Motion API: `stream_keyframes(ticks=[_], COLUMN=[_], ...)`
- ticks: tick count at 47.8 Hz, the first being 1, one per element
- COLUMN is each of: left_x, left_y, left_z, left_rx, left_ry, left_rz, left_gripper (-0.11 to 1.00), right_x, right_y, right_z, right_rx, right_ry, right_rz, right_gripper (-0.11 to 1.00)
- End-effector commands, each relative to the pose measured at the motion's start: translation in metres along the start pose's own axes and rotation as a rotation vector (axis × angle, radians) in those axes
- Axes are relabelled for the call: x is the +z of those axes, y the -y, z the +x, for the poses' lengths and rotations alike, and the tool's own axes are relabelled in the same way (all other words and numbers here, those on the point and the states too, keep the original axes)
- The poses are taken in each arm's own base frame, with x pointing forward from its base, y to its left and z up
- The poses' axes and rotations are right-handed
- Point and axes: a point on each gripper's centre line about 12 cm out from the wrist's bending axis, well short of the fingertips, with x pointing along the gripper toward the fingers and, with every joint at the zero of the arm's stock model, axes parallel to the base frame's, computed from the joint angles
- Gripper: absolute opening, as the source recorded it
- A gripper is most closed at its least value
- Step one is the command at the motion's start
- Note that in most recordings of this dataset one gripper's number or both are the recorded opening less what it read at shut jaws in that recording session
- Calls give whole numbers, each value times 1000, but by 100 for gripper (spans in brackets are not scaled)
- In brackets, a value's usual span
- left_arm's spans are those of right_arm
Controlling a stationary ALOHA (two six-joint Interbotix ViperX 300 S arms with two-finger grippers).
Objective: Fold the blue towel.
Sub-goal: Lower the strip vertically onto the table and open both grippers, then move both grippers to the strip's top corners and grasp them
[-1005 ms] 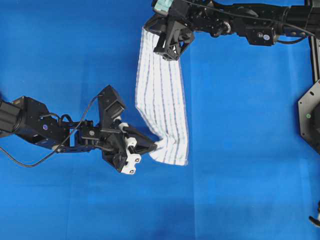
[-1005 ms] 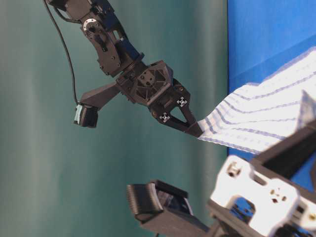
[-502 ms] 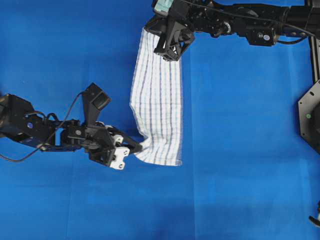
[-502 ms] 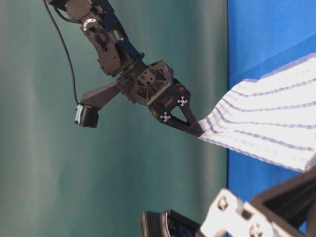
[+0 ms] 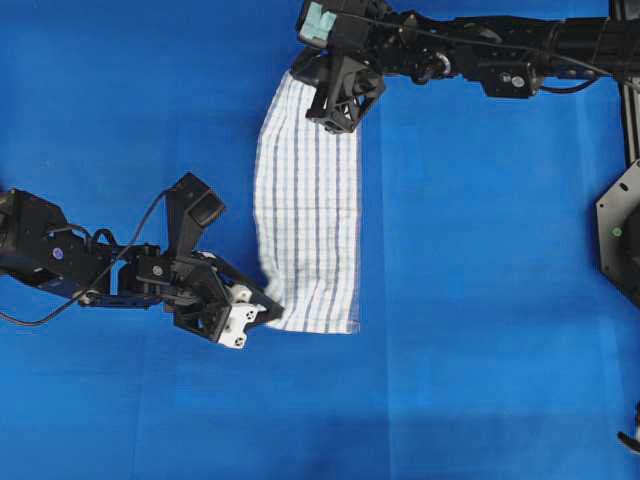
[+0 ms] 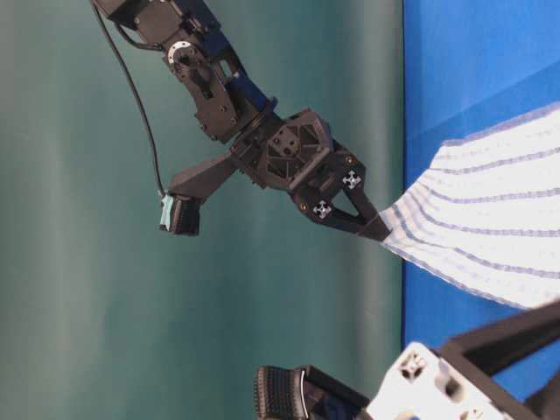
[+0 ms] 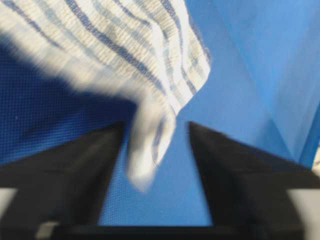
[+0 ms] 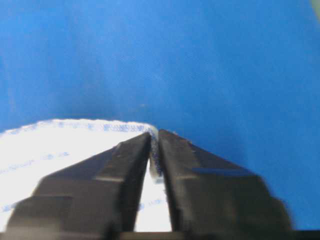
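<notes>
My gripper will carry the towel's far end (image 5: 298, 88), and that end will fold over and lie flat on the towel's near half, because the blue-striped white towel's near corner (image 5: 277, 302) hangs limply.
The towel (image 5: 305, 230), white with thin blue stripes, lies as a long folded strip on the blue table covering (image 5: 480, 300). My right gripper (image 5: 335, 118) pinches its far end. The table-level view shows that corner lifted off the table at the fingertips (image 6: 382, 234). The right wrist view has the hem (image 8: 155, 150) squeezed in the narrow gap between the jaws. My left gripper (image 5: 268, 312) is at the towel's near left corner, open. That corner (image 7: 150, 140) hangs loose and blurred between the spread fingers, and neither finger grips it.
The left arm (image 5: 60, 260) stretches in from the left edge, low over the covering. A black mount (image 5: 620, 230) stands at the right edge. A green backdrop (image 6: 87, 262) fills the left of the table-level view.
My left gripper has opened and let go of the towel's near corner. The towel has drifted left and lies straighter. The right gripper has shifted slightly while still holding the far end.
</notes>
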Motion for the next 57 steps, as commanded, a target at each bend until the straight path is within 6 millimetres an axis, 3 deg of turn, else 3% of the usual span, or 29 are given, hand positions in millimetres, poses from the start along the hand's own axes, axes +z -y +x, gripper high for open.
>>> stream_keyframes(ticks=[1,6,11,14,22,32,45,57], left_x=[1,0,0,2,13,32,80,138], left_y=[9,10,11,12,11,12,-12,-36], left_z=[-3,-5,-10,-16,-51,-89,-104,-105], left_rx=[-21,-13,-8,-1,1,-57,9,146], left_ry=[-3,-16,-34,-46,-68,-13,127,250], left_rz=[3,2,8,10,22,136,355,548], left_gripper=[65,89,90,90,90,90,89,89], right_x=[16,16,18,21,28,21,0,-16], right_y=[-4,-4,-3,-4,-5,-5,-3,2], right_z=[-5,-6,-8,-12,-31,-60,-101,-110], right_rx=[5,2,-1,-1,0,-1,-3,-16], right_ry=[46,52,64,74,108,123,138,134], right_rz=[-14,-23,-37,-40,-51,-66,-55,-46], right_gripper=[25,55,85,94,88,88,88,88])
